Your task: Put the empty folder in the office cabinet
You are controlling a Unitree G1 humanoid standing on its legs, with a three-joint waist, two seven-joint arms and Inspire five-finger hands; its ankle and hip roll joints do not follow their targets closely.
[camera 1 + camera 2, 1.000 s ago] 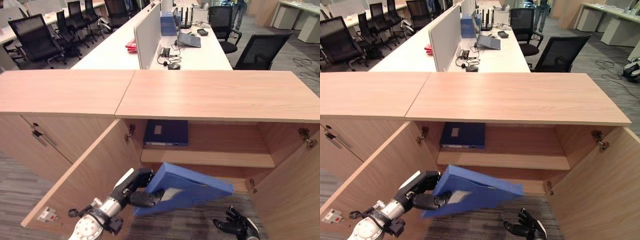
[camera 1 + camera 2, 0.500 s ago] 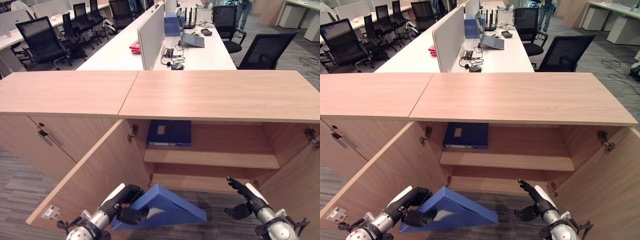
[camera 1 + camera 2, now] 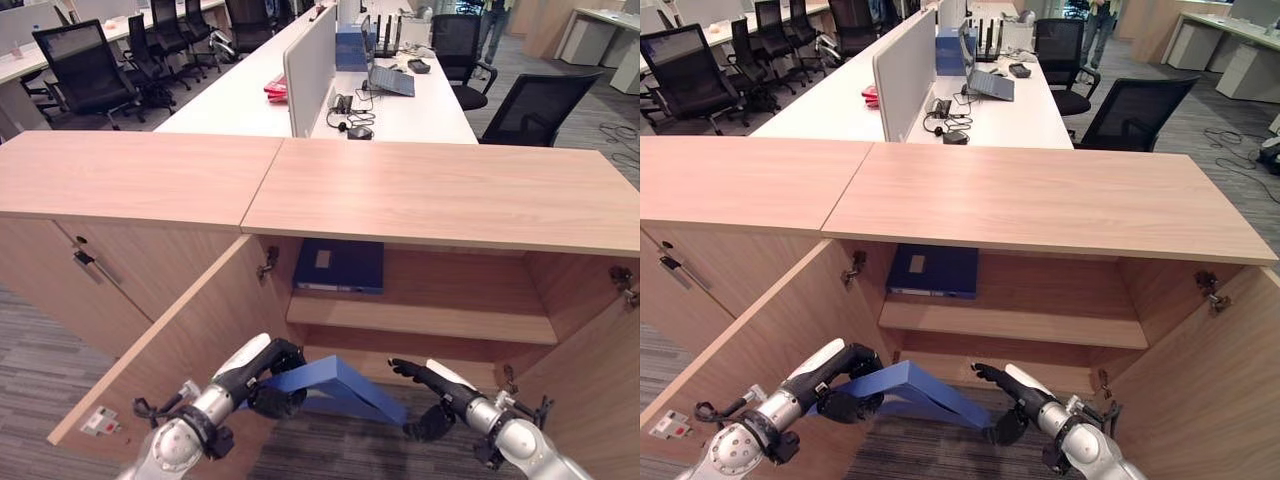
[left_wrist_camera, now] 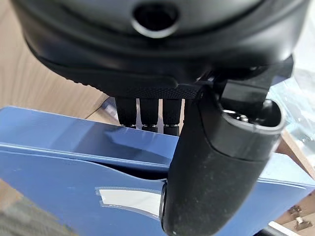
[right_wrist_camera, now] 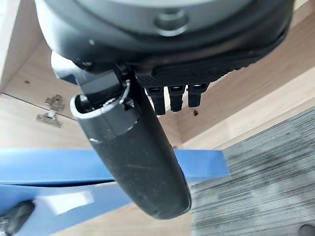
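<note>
The blue folder's edge (image 3: pixel 312 371) runs straight out from my left gripper, so the folder (image 3: pixel 352 393) will stay stiff and flat when I carry it single-handed.
The empty blue folder (image 3: pixel 345 385) hangs low in front of the open cabinet's bottom compartment (image 3: pixel 400 362), tilted with its far end down. My left hand (image 3: pixel 268 376) is shut on its left end; in the left wrist view the thumb (image 4: pixel 211 172) presses the folder's face (image 4: pixel 74 147) and the fingers curl behind its top edge. My right hand (image 3: pixel 438 386) is open beside the folder's right end, fingers straight toward the cabinet. In the right wrist view the folder's end (image 5: pixel 202 162) lies just past the thumb (image 5: pixel 133 162).
A dark blue folder (image 3: pixel 338 265) lies on the upper shelf (image 3: pixel 430 320) at the left. The left door (image 3: pixel 180 350) and right door (image 3: pixel 600 370) stand open on either side. Grey carpet (image 3: pixel 40 380) lies below. Desks and office chairs (image 3: pixel 535 105) stand behind the cabinet top (image 3: pixel 440 195).
The view has shifted. My left hand has carried the folder down and in toward the bottom compartment. My right hand has swung left to the folder's free end.
</note>
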